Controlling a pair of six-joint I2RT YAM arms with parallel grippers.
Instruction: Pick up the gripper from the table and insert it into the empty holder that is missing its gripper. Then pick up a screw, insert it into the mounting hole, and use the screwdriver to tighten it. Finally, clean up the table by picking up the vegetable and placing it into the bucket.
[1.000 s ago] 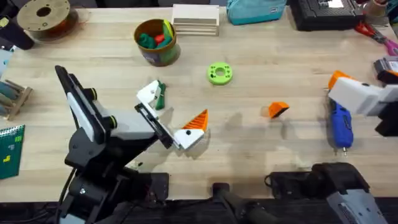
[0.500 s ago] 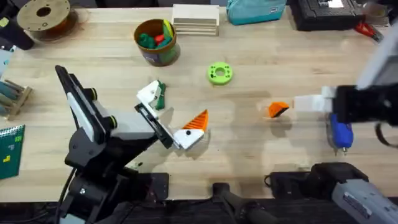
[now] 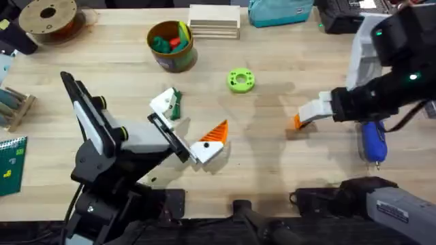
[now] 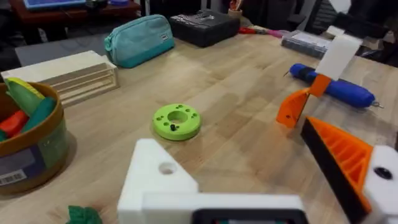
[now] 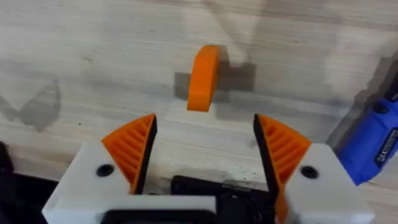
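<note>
The empty white holder (image 3: 163, 102) matches the mount that carries the orange finger, so the loose orange gripper (image 3: 298, 122) should stay in place by itself when I push it in.
The loose orange gripper (image 3: 300, 121) lies on the table right of centre, and also shows in the right wrist view (image 5: 204, 76). My right gripper (image 3: 316, 111) hovers just over it, open, with the orange piece ahead of its spread fingers (image 5: 132, 151). My left gripper (image 3: 189, 122) is held open above the table. One of its mounts is the bare white holder (image 3: 163, 102) (image 4: 158, 180); the other carries an orange finger (image 3: 215, 132). The dark green vegetable (image 3: 176, 104) lies on the table below the holder. The blue screwdriver (image 3: 372, 141) lies at the right. The bucket (image 3: 170, 61) stands at the back left. The screw is in the green disc.
A bright green disc (image 3: 240, 80) sits mid-table. Along the back stand a brown spool (image 3: 48, 17), a pale wooden box (image 3: 214, 20), a teal pouch (image 3: 279, 11) and a black case (image 3: 354, 17). The bucket holds coloured toy pieces. A green card (image 3: 10, 163) lies at the left edge.
My right arm has swung in from the table's right edge toward the centre and now hangs over the loose orange gripper. The left arm and the objects have not moved.
</note>
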